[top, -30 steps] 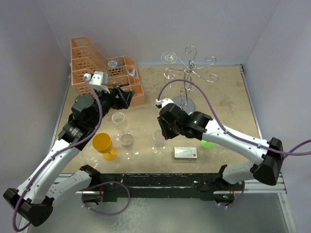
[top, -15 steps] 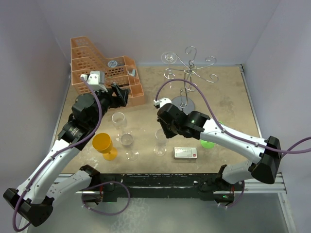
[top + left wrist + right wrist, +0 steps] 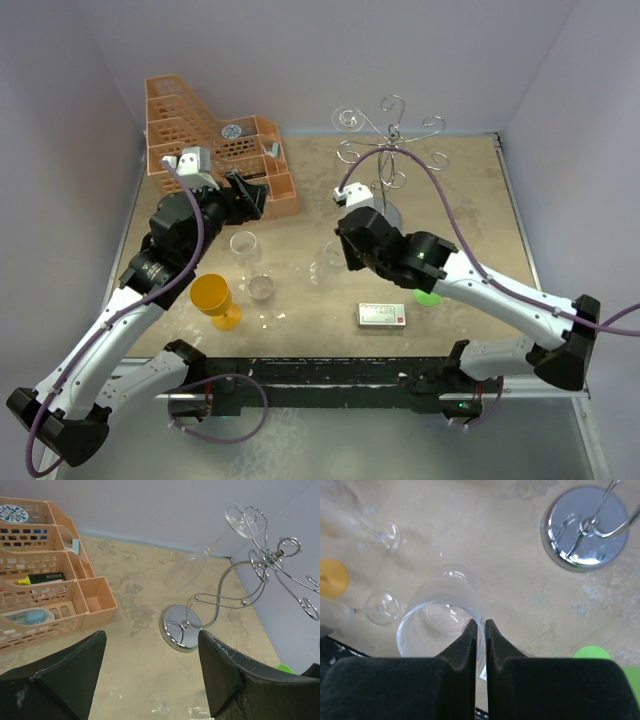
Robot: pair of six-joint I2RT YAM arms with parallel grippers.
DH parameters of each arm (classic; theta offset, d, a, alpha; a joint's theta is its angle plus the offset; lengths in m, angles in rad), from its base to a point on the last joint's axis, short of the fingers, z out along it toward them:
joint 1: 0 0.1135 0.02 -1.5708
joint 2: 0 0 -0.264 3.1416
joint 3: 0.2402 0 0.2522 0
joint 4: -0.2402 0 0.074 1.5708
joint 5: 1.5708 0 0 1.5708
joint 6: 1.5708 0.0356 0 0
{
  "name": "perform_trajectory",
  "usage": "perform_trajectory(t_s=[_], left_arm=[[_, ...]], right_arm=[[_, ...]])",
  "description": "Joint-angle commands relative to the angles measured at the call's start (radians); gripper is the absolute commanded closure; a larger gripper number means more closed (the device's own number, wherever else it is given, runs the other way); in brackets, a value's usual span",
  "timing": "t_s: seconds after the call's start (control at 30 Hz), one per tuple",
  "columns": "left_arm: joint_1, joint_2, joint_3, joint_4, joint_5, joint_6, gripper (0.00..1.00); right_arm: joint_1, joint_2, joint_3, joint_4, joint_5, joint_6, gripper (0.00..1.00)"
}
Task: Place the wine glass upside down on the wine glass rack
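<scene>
My open left gripper should keep moving closer until it closes on the stem, which is free because my right gripper holds the clear wine glass by its rim.
My right gripper is shut on the rim wall of a clear wine glass, one finger inside the bowl and one outside. From above, this glass hangs tilted at the right gripper, left of the rack's base. The chrome wine glass rack stands at the back on its round base. Another clear glass hangs upside down on one of its arms. My left gripper stands wide open with nothing in it, near the orange basket and facing the rack.
An orange lattice basket fills the back left. Two clear glasses and a yellow glass stand at the left. A small box and a green object lie under the right arm.
The right gripper closed on the glass rim, then carried the glass back and a little right, tilting it. The left gripper drew back slightly toward the basket.
</scene>
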Motion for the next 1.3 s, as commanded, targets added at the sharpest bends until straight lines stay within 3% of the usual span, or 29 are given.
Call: perform_trajectory(t_s=[0.0,0.13,0.43,0.67,1.1,1.27], left_arm=[[-0.004,0.000,0.026,0.043,0.049,-0.127,0.29],[-0.003,0.002,0.012,0.075,0.064,-0.275,0.30],[-0.003,-0.077,-0.039,0.100,-0.052,-0.576,0.32],[-0.003,-0.146,-0.173,0.355,-0.071,-0.818,0.32],[-0.003,-0.038,-0.166,0.684,0.061,-0.842,0.31],[-0.004,-0.055,-0.207,0.763,0.016,-0.841,0.39]], right_arm=[[0.006,-0.109,0.012,0.180,0.145,0.027,0.96],[0.006,-0.189,-0.028,0.363,0.251,0.042,0.96],[0.006,-0.249,-0.109,0.851,0.283,0.051,0.96],[0.006,-0.212,-0.114,1.052,0.243,0.134,0.98],[0.006,-0.157,-0.088,1.168,0.045,0.203,0.97],[0.006,-0.136,-0.087,1.199,-0.012,0.241,0.97]])
